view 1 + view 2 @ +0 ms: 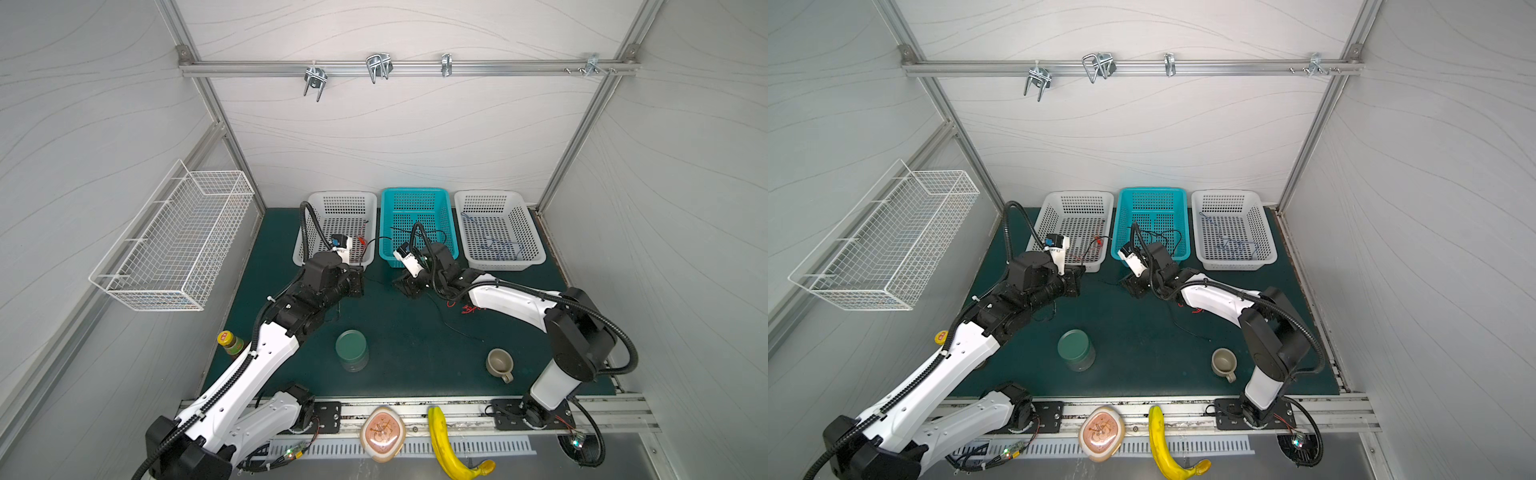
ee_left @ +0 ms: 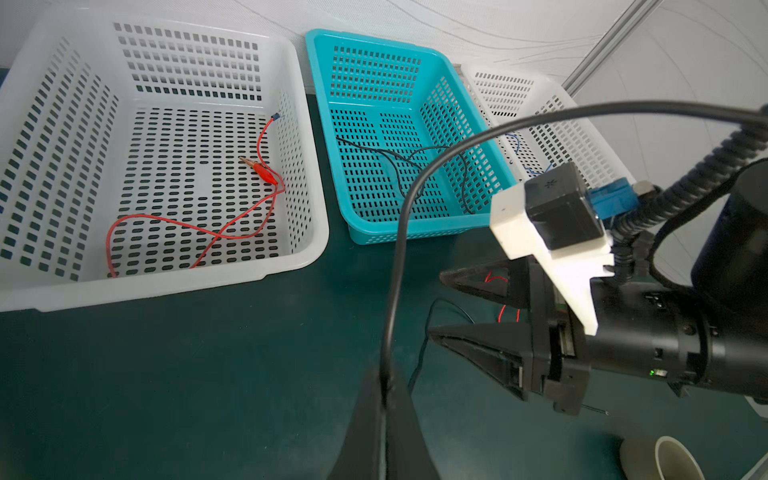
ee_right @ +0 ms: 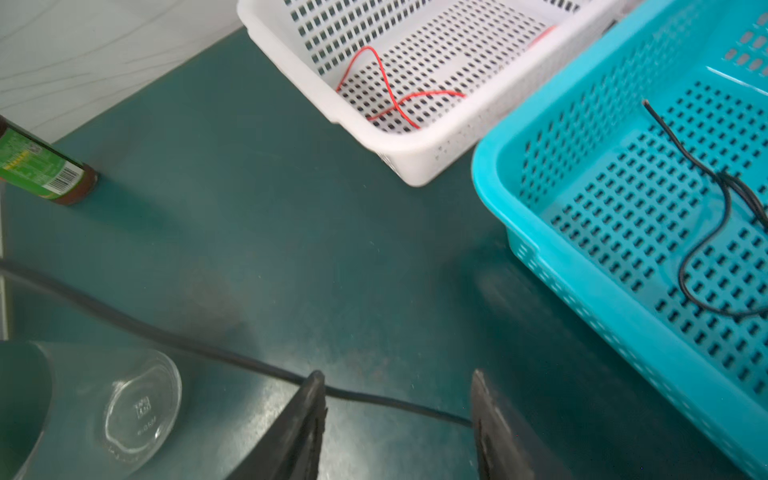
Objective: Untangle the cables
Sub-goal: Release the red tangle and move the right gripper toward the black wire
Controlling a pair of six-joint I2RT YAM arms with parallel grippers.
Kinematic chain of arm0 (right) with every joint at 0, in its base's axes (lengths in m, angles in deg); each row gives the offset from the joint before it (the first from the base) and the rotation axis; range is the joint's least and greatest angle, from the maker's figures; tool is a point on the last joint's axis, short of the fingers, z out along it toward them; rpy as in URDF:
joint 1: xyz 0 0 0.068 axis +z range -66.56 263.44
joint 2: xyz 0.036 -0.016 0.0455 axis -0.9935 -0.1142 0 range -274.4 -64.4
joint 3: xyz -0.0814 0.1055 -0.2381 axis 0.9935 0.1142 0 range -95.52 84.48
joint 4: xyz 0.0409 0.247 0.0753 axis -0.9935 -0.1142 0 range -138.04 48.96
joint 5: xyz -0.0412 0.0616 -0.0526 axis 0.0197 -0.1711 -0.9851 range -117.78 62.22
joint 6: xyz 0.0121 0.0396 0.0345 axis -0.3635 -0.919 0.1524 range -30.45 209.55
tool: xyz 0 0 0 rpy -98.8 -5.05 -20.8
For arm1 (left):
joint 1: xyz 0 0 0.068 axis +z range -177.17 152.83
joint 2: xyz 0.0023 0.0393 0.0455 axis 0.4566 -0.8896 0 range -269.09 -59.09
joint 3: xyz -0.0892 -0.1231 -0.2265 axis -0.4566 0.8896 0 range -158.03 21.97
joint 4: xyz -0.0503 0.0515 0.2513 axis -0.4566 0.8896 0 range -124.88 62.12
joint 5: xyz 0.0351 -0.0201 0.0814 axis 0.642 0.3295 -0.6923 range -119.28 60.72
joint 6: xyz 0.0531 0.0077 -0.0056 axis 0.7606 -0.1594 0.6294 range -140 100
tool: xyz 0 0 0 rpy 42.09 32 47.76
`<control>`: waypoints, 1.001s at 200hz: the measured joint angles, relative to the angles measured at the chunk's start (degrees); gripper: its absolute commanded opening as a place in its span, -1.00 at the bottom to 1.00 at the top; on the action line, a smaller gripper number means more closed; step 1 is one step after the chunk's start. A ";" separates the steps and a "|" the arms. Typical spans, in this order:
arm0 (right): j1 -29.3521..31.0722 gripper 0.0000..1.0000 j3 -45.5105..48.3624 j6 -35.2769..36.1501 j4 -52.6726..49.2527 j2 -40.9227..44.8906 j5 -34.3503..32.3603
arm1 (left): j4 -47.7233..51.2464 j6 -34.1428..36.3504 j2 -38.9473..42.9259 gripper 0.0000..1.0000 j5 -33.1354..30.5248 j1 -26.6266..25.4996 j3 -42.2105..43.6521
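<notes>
The black cable (image 2: 387, 361) in my left gripper is short of the teal basket, so next my right gripper takes the part of the black cable crossing its fingers (image 3: 393, 400) and carries it there.
My left gripper (image 2: 384, 384) is shut on a black cable (image 2: 399, 249), which rises from the jaws and arcs away over the baskets. My right gripper (image 3: 395, 374) stands open just above the mat, and a black cable (image 3: 208, 353) runs across the gap between its fingers. In both top views the two grippers, left (image 1: 360, 283) and right (image 1: 402, 286), face each other in front of the baskets. More black cable (image 1: 457, 328) trails on the mat. A red cable (image 1: 469, 308) lies partly under the right arm.
Three baskets line the back: a white basket (image 1: 307, 249) with a red cable (image 2: 232, 232), a teal basket (image 1: 415, 192) with black cables (image 2: 399, 162), and a white basket (image 1: 536, 245) with a blue cable (image 1: 498, 245). On the mat stand a green cup (image 1: 352, 349), a mug (image 1: 500, 362) and a bottle (image 1: 230, 343).
</notes>
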 measured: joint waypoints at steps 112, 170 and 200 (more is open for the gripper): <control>0.42 0.10 4.50 -0.87 2.75 1.42 -0.28 | 1.77 -0.31 -0.42 -1.00 -2.93 0.00 0.00; 2.51 0.10 6.01 0.26 3.15 5.01 -2.43 | 2.54 -0.31 -1.03 -1.00 -3.48 0.00 -0.15; 3.28 0.10 4.70 0.72 3.52 3.10 -1.88 | 2.56 -0.31 -1.03 -1.00 -3.43 0.00 -0.76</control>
